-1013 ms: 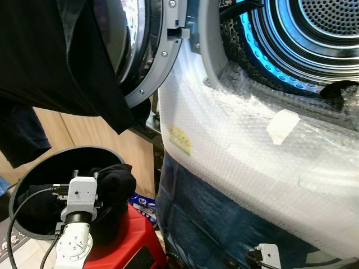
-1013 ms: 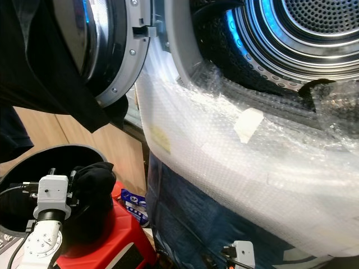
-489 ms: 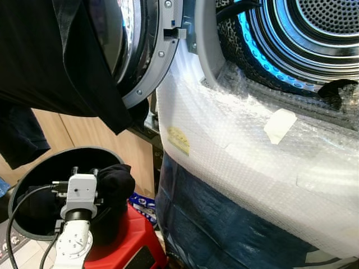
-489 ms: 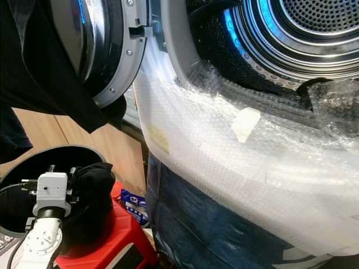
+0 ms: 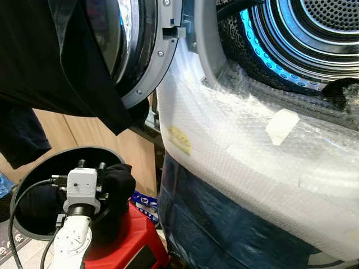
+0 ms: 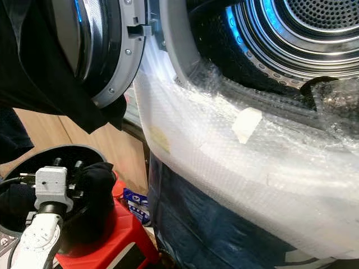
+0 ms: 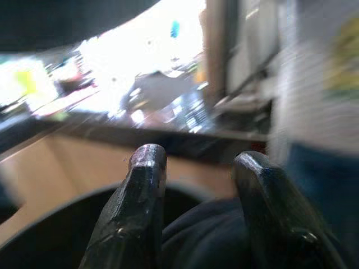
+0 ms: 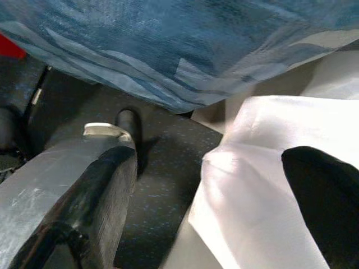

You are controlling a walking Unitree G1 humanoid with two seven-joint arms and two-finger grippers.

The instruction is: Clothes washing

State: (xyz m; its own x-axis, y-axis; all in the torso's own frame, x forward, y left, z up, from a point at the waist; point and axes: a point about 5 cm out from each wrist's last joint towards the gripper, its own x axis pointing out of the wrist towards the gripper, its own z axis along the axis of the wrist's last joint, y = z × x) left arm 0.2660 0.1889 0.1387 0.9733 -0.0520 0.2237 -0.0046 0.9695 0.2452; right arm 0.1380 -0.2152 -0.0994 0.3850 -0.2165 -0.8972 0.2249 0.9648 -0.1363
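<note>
The dark garment [image 5: 118, 186] hangs over the basket's rim, next to a separate dark heap [image 5: 40, 208]. I expect the garment alone to come out when I lift it.
A black garment [image 5: 119, 178] is bunched in a round dark basket [image 5: 25, 180] at the lower left. My left gripper [image 5: 90, 165] stands in the basket just beside that garment. In the left wrist view its fingers [image 7: 143, 190] are apart, so it is open, with the dark cloth [image 7: 205, 238] low between them. The washing machine's drum [image 5: 322, 33] is lit blue and its door [image 5: 143, 56] is swung open. A scrap of black cloth [image 5: 343, 89] lies on the drum's rim. My right gripper [image 8: 210, 190] hangs open low over the floor.
A large black garment [image 5: 47, 61] hangs at the upper left in front of the door. Bubble wrap [image 5: 241, 145] covers the washer's front, with a blue cover [image 5: 224, 224] below it. The basket rests on a red stool [image 5: 134, 241]. A white sheet [image 8: 263, 168] lies on the floor.
My left gripper has tilted up a little, so its fingertips now show above the wrist camera. The right wrist has dropped out of the bottom of the eye views.
</note>
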